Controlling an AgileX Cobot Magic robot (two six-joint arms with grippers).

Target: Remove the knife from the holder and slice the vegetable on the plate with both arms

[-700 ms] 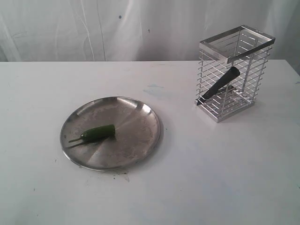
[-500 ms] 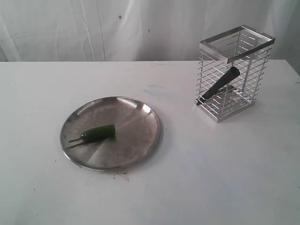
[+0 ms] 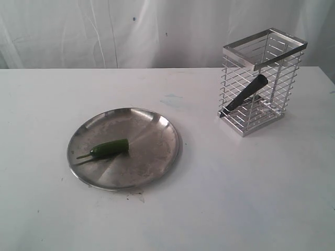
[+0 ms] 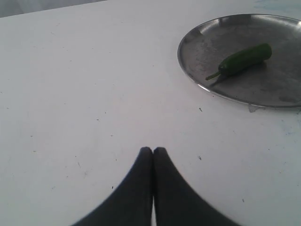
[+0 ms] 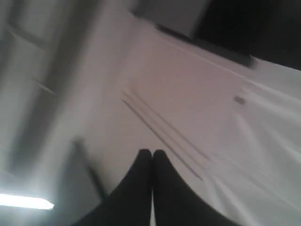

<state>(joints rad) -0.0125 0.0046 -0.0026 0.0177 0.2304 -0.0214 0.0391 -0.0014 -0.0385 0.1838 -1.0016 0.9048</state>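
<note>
My right gripper is closed and faces the pale cloth (image 5: 261, 146), away from the holder, so I should turn it down, open it and grab the knife's black handle (image 3: 254, 86).
A green chilli, the vegetable (image 3: 109, 148), lies on the round steel plate (image 3: 152, 151) left of the table's middle. The black knife (image 3: 246, 93) leans tip-down inside the silver wire holder (image 3: 261, 81) at the back right. No arm shows in the exterior view. My left gripper (image 4: 153, 149) is shut and empty above bare white table, with the plate (image 4: 197, 52) and vegetable (image 4: 242, 60) well ahead of it and to one side. My right gripper (image 5: 152, 152) is shut and empty too; its view is blurred, showing only pale cloth or wall, with none of the task's things in it.
A white table (image 3: 235, 193) carries everything, with a white draped backdrop (image 3: 131, 31) behind it. A faint bluish stain (image 3: 170, 99) marks the table between plate and holder. A small scrap (image 3: 137, 195) lies by the plate's near rim.
</note>
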